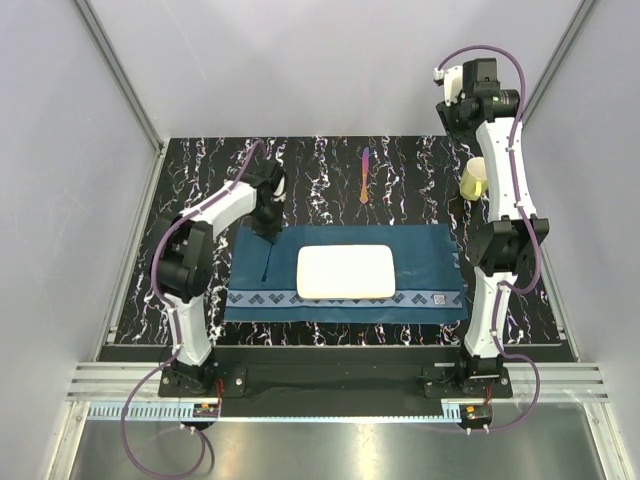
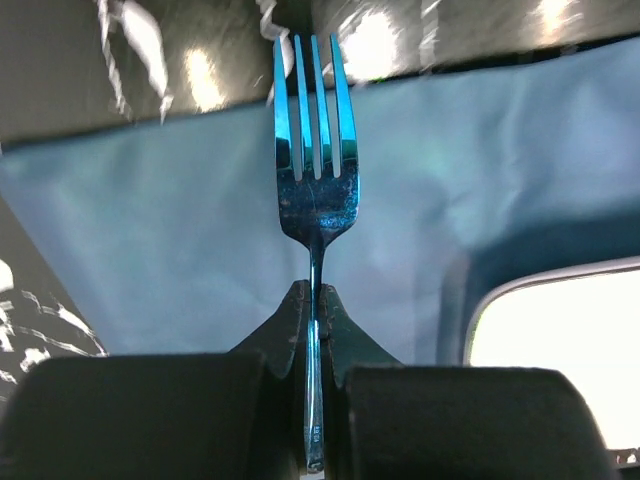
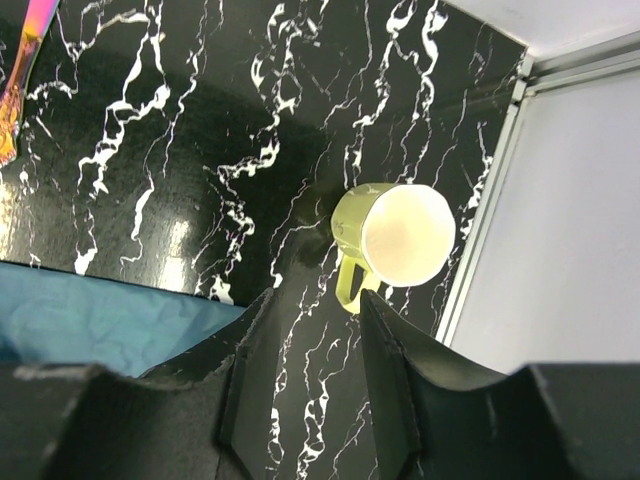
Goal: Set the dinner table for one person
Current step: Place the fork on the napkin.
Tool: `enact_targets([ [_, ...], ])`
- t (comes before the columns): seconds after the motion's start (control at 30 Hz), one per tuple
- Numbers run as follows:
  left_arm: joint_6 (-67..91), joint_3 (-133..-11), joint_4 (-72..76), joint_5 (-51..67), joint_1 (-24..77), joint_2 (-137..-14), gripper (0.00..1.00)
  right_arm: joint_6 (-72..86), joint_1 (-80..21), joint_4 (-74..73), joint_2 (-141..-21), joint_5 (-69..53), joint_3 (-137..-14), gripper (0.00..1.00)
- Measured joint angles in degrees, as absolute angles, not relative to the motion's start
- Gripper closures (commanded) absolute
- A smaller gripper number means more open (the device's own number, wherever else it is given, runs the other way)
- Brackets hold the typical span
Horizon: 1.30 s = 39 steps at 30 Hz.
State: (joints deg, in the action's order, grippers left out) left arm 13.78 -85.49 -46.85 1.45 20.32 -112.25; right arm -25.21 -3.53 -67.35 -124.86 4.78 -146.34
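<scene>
The fork hangs next to the plate with its tines pointing away (image 2: 316,115). My left gripper should go on lowering the fork until it lies on the clear placemat strip (image 1: 282,268).
The dinner table (image 1: 200,180) is black with white veins. A teal placemat (image 1: 440,255) lies on it with a white rectangular plate (image 1: 346,271) in the middle. My left gripper (image 2: 315,290) is shut on the handle of a blue-tinted metal fork (image 2: 315,150), held over the placemat's left part (image 2: 150,230), tines pointing away; the fork is still clear above the mat left of the plate. A yellow cup (image 3: 395,235) stands at the right on the table (image 3: 150,130). My right gripper (image 3: 315,300) is open and empty high above the table, well away from the cup's handle.
An iridescent utensil (image 1: 365,175) lies on the table behind the plate; it also shows in the right wrist view (image 3: 18,75). The cup (image 1: 473,178) stands close to the right arm. Grey walls and metal rails (image 1: 150,130) enclose the table.
</scene>
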Motion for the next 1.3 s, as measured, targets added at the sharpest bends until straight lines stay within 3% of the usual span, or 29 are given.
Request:
enact_targets([
  [0.37,19.8,-74.8,-43.0,-0.5,19.7,-105.3,1.00,-25.2,-4.6,-67.4,-124.2,4.8,-143.9,0.56],
  [1.3,21.1,-69.0,-37.2,-0.3,22.6,-105.9,1.00,-25.2,-6.7,-67.4,-118.7,5.0,-141.6,0.56],
])
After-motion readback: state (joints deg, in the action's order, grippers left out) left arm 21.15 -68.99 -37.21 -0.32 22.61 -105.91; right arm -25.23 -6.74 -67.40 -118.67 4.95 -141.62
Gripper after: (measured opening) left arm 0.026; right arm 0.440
